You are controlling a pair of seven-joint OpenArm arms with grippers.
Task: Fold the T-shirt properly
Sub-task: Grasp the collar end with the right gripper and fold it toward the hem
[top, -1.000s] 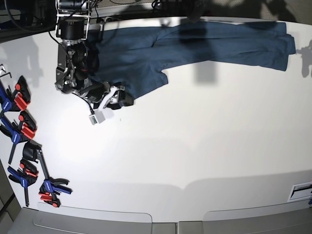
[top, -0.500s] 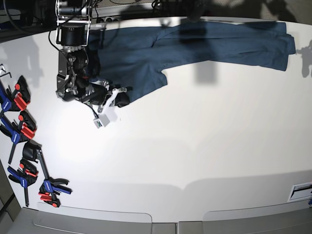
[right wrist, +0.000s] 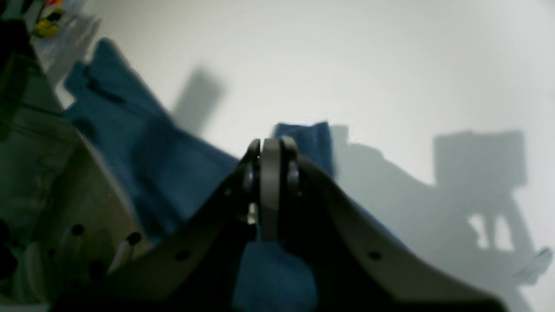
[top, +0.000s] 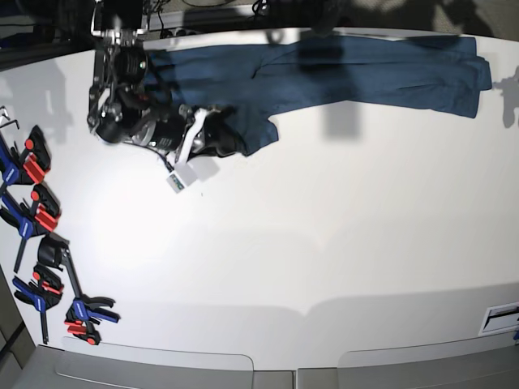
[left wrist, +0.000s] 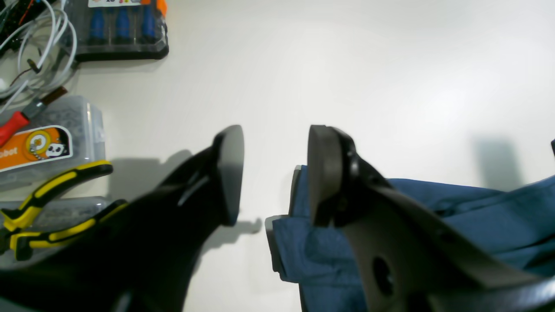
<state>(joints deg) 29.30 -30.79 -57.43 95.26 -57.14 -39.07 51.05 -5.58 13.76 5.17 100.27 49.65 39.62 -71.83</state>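
The robot's right gripper has the T-shirt's flap (top: 256, 134) in its fingers and the way ahead is clear, so it should go on toward the T-shirt's middle before it lets go there.
The dark navy T-shirt (top: 340, 77) lies spread along the far edge of the white table (top: 324, 243). My right gripper (top: 229, 143) is shut on the shirt's lower left flap, well above the table. In the right wrist view the gripper (right wrist: 269, 158) has its jaws together, with blue cloth (right wrist: 173, 173) under and beside it. In the left wrist view my left gripper (left wrist: 275, 173) is open just above the shirt's corner (left wrist: 299, 251), holding nothing. The left gripper does not show in the base view.
Several blue and red clamps (top: 32, 203) lie along the table's left edge. A white tag (top: 182, 177) hangs from the right arm. Beside the left gripper are a screwdriver box (left wrist: 121, 30), an orange-labelled case (left wrist: 43, 143), yellow pliers (left wrist: 52, 190) and white cables (left wrist: 39, 52).
My right gripper has moved right and slightly toward the far edge, dragging the shirt's lower left flap with it. The rest of the shirt has not moved.
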